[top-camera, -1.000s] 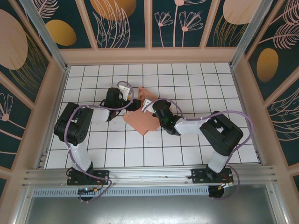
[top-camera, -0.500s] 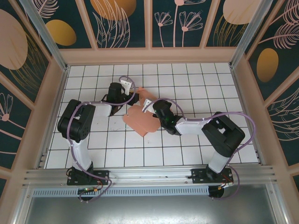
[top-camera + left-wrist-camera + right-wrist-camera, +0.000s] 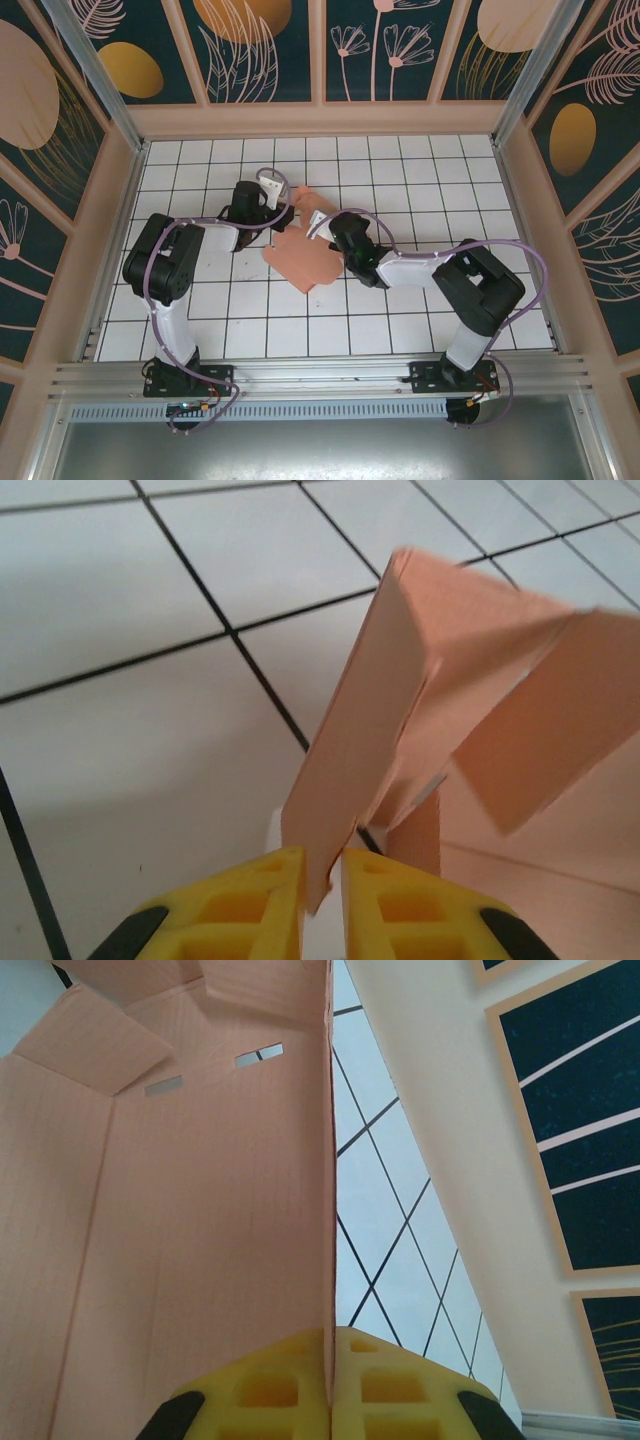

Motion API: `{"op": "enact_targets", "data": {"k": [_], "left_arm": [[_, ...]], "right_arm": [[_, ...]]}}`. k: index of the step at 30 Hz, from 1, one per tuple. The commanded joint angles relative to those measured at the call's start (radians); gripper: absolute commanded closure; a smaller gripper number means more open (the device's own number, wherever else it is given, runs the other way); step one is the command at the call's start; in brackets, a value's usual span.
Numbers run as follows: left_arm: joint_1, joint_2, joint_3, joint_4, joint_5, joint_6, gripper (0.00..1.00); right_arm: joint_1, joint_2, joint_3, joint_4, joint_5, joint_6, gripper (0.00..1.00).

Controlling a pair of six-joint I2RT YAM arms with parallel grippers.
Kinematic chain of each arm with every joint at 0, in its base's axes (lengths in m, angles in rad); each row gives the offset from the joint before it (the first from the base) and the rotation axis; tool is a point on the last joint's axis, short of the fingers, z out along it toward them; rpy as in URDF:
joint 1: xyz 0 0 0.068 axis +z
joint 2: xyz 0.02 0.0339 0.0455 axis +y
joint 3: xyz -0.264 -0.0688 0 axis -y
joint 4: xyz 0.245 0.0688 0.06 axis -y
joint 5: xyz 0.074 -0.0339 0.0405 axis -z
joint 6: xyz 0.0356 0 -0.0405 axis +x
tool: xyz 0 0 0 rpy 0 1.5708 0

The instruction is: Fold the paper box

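The raised flap [image 3: 357,715] sits at a crooked slant at my left gripper's fingers, so my left gripper needs to open and pinch the flap's near corner [image 3: 319,872] squarely before it folds the flap.
The paper box [image 3: 300,258] is a salmon-pink die-cut card lying partly folded mid-table, with flaps raised at its far side. My left gripper [image 3: 284,213] is at its far-left corner. In the left wrist view a raised flap [image 3: 360,740] dips its corner between the yellow fingertips [image 3: 255,900]. The jaws of the left gripper [image 3: 322,890] are nearly together, with the left pad against the card and a thin sliver of gap on the right. My right gripper [image 3: 321,227] is shut on the box's upright right wall [image 3: 200,1220], and its jaws [image 3: 330,1360] pinch the wall's edge.
A white tiled floor [image 3: 400,170] with black grid lines is enclosed by peach-coloured walls [image 3: 320,120]. The back wall [image 3: 450,1140] rises on the right side of the right wrist view. An aluminium rail [image 3: 320,375] runs along the near edge by the arm bases.
The left gripper has narrowed from wide open to nearly closed around the raised flap, after shifting slightly toward the back. The right gripper and the box have barely moved.
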Motion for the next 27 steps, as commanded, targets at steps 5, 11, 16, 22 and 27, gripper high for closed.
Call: {"op": "enact_targets", "data": {"k": [5, 11, 16, 22, 27], "left_arm": [[0.005, -0.042, -0.037, -0.009, -0.031, 0.014, 0.93], [0.005, -0.067, -0.064, 0.023, -0.006, 0.0, 1.0], [0.005, -0.07, -0.077, 0.04, 0.034, -0.004, 0.91], [0.0, -0.062, -0.061, 0.06, 0.105, -0.004, 0.57], [-0.006, -0.034, -0.025, 0.063, 0.112, -0.002, 0.54]], "right_arm": [[-0.009, -0.015, 0.043, -0.001, 0.013, 0.009, 1.0], [-0.009, -0.01, 0.05, -0.003, 0.016, 0.005, 1.0], [-0.009, -0.008, 0.054, -0.003, 0.016, 0.012, 1.0], [-0.008, -0.002, 0.064, -0.011, 0.007, 0.012, 1.0], [-0.006, 0.005, 0.076, -0.014, 0.004, 0.01, 1.0]]}}
